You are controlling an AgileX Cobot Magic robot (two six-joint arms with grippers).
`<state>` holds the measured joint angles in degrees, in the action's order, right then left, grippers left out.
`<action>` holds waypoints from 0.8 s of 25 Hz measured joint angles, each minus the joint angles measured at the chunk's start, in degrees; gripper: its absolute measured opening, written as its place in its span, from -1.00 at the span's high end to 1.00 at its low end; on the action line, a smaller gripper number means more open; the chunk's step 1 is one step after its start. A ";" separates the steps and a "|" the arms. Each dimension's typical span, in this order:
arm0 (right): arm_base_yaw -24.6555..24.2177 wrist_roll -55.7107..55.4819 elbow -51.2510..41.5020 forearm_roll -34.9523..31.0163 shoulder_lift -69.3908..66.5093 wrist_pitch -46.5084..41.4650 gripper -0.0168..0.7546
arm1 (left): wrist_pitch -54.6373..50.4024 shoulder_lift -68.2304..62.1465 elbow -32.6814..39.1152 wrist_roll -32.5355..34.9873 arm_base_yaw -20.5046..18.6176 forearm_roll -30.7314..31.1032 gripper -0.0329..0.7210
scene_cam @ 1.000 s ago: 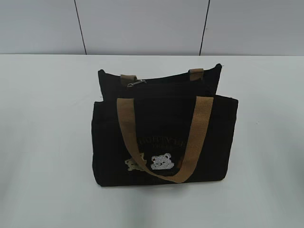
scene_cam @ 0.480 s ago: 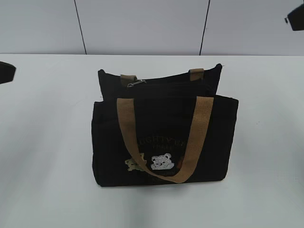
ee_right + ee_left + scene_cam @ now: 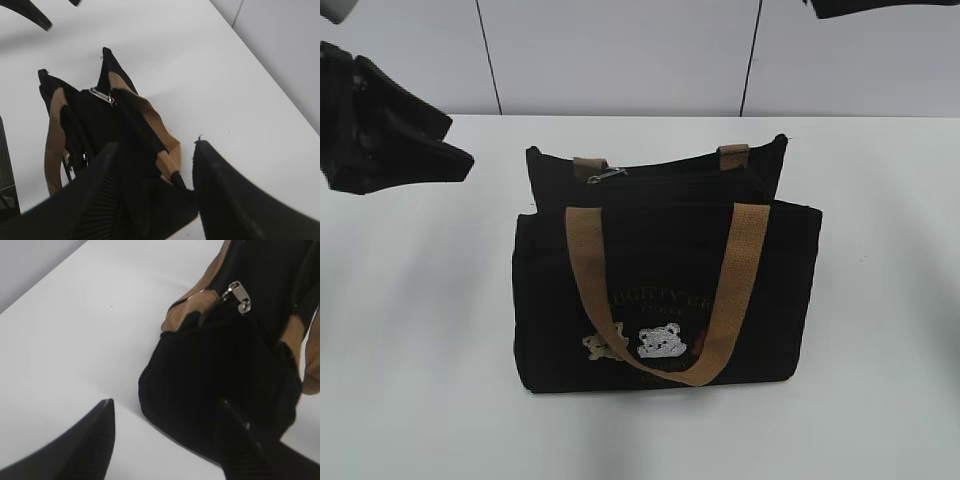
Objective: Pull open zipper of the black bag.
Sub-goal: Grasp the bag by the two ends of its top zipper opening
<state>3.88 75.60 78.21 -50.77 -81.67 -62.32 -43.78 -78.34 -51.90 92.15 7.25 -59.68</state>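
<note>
The silver pull tab [image 3: 608,175] sits at one end of the bag's top, so the zipper [image 3: 670,176] should open toward the other end when the robot pulls.
The black bag [image 3: 665,300] stands upright mid-table, with tan handles, gold lettering and two bear patches. Its zipper [image 3: 670,178] runs along the top, and the silver pull tab [image 3: 607,175] lies at the left end. My left gripper [image 3: 460,143] hovers open, up and to the left of the bag and apart from it. In the left wrist view the left gripper [image 3: 166,402] has the bag's corner [image 3: 210,370] beyond it, with the pull tab [image 3: 240,295] further off. My right gripper [image 3: 155,146] is open above the bag's right end [image 3: 145,165], and the pull tab [image 3: 102,95] is far from it.
The white table [image 3: 410,330] extends all round the bag, with a grey panelled wall [image 3: 620,55] behind it. A dark part of the right arm [image 3: 880,5] shows at the top edge of the exterior view. One tan handle [image 3: 720,300] hangs down the bag's front.
The left gripper has come in from the left edge towards the bag. The right arm's dark part has shifted left along the top edge. The bag has not moved.
</note>
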 joint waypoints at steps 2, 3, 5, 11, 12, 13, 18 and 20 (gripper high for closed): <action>0.71 2.92 0.71 -2.45 -1.84 -0.19 0.03 | -0.57 -3.43 -1.92 3.59 0.00 -1.95 -0.33; 1.38 3.74 1.30 -3.12 -2.75 -0.30 0.03 | -0.77 -5.19 -2.92 5.44 0.00 -2.68 -0.33; 3.61 4.79 2.91 -3.67 -4.62 -0.44 0.03 | -1.86 -8.36 -4.80 9.00 0.00 -3.83 -0.33; 10.48 5.29 8.12 -4.23 -11.32 -0.63 0.03 | -8.62 -16.73 -10.13 20.25 0.14 -5.24 -0.22; 11.40 5.29 8.70 -4.23 -12.38 -0.69 0.03 | -9.67 -17.74 -11.12 21.33 0.14 -5.63 -0.20; 12.10 5.29 9.04 -4.23 -13.32 -0.67 0.03 | -10.55 -18.92 -11.88 21.90 0.14 -6.27 -0.19; 15.22 5.29 9.43 -4.28 -17.25 -0.75 0.03 | -12.48 -20.77 -13.55 24.20 0.14 -11.16 -0.16; 15.89 5.29 9.43 -4.28 -18.53 -0.75 0.03 | -12.69 -20.96 -13.55 24.50 0.14 -11.69 -0.16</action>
<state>19.77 80.89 87.64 -55.05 -100.20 -63.07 -56.47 -99.30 -65.45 116.65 7.39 -71.37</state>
